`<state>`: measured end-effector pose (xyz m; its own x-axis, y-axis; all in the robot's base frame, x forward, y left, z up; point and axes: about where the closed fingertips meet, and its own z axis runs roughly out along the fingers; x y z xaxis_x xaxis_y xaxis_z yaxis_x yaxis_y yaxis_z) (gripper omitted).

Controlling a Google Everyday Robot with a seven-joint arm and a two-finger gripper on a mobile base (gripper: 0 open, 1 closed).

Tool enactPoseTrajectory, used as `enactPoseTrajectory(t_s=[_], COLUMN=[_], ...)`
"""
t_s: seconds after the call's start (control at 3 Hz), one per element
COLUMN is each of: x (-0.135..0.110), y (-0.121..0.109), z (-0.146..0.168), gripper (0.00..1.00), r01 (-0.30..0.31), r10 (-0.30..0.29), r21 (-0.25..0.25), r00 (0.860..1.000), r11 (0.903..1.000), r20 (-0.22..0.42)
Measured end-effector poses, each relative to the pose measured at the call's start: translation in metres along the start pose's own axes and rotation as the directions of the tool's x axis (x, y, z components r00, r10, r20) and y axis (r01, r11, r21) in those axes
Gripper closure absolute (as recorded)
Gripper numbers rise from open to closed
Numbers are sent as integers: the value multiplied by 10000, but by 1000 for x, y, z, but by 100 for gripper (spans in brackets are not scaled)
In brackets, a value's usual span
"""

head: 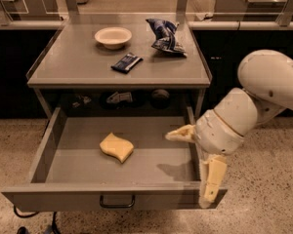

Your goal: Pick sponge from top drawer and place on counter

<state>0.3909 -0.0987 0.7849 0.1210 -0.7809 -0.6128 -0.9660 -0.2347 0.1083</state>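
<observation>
Next, I back away, turn the fingers and come in over the sponge [116, 147], because my gripper's open fingers are on both sides of the drawer's front corner [198, 190], away from the sponge.
The pale-yellow sponge [116, 147] lies flat on the bottom of the open top drawer [68, 196], left of its middle. The drawer is pulled fully out below the counter [78, 62]; its dark handle [116, 202] is on the front. My gripper [186, 168] is open and empty at the drawer's right front corner. One cream finger [180, 133] points left over the drawer's right wall. The other finger [211, 177] hangs down by the front right corner. The gripper is well to the right of the sponge and apart from it.
On the counter stand a cream round bowl [113, 36], a dark flat packet [127, 62] and a blue crumpled bag [165, 35]. Small items sit in the shelf gap [119, 99] behind the drawer. My white arm [268, 84] fills the right side. Speckled floor surrounds the unit.
</observation>
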Motion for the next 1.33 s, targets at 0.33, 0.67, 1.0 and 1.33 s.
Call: enactPoseTrajectory(t_s=[0.33,0.67,1.0,1.33], x=[-52,-59,-58,-39], y=[-19,-30,-30,-17], z=[3,2,7,13], gripper=[0,0,0,0], r01=[913,824,518,-1596], r10=[-1033,-1032,-722,1239], r21=[918,1360,1337,2005], r00=[9852,9827,9857,9760], r11=[9916,9873,9897,9666], r20=[1365,1536,1522,1792])
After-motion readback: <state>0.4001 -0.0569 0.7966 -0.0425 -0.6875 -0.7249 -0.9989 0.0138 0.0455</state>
